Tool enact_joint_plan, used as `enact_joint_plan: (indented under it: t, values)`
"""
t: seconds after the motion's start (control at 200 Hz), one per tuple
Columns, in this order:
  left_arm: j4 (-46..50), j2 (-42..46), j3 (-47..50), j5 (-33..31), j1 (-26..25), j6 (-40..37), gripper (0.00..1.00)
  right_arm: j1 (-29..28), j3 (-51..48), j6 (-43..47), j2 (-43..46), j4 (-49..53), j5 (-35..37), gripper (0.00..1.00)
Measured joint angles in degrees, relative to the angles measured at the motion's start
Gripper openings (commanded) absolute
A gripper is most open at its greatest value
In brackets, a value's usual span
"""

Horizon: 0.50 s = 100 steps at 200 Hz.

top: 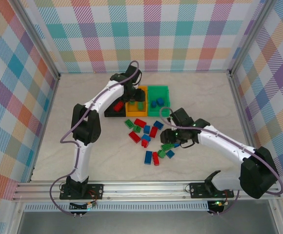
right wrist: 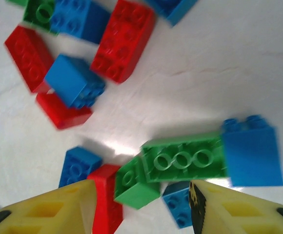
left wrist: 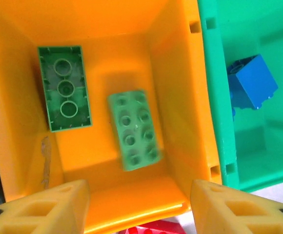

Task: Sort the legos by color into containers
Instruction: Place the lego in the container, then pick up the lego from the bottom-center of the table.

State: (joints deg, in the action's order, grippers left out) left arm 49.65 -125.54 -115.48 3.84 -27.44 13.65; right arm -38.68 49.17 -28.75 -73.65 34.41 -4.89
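I should move my left gripper back first, because my left arm is in the way of the black bin (top: 114,108). Then I should bring over the red brick (top: 155,158) beside the small green brick with my right gripper.
The three joined containers stand at the back: black (top: 111,113), orange-yellow (top: 140,89) and green (top: 159,90). My left gripper (top: 133,97) hangs open over the orange-yellow bin (left wrist: 178,73), holding nothing (left wrist: 139,204). Two green legos lie in that bin, one dark and studs down (left wrist: 65,87), one lighter and studs up (left wrist: 134,129). A blue lego (left wrist: 251,87) sits in the green bin (left wrist: 219,97). My right gripper (top: 170,136) is open low over the loose pile (right wrist: 141,204), where a small green brick (right wrist: 134,187) touches a long green brick (right wrist: 183,158).
Loose red, blue and green legos (top: 146,134) are scattered mid-table between the bins and my right arm. A red brick (top: 118,106) lies in the black bin. Next to the green bricks lie a red brick (right wrist: 105,200) and blue bricks (right wrist: 251,151). Checked walls enclose the table.
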Motion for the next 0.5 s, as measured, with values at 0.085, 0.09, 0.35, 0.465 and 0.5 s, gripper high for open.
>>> enact_joint_plan:
  t: [0.085,0.09,0.35,0.465,0.5]
  values:
    - [-0.9,3.04,5.14,-0.07,0.0,0.04,0.63,-4.5,-0.37,-1.53,0.11,0.09,0.15,0.53]
    - [-0.9,3.34,5.68,-0.07,0.0,0.04,0.63,-4.72,-0.39,-1.57,0.11,0.09,0.22,0.53]
    - [-7.26,18.78,26.21,1.09,0.0,1.7,0.63,-14.4,-0.74,-5.75,-2.95,0.48,1.25,0.53]
    - [-10.45,25.35,34.51,1.51,0.0,3.28,0.63,-16.72,-0.48,-7.08,-7.32,1.33,2.58,0.53]
    - [-11.28,26.99,36.68,1.57,0.0,3.63,0.63,-17.29,-0.17,-7.48,-8.61,1.66,2.97,0.53]
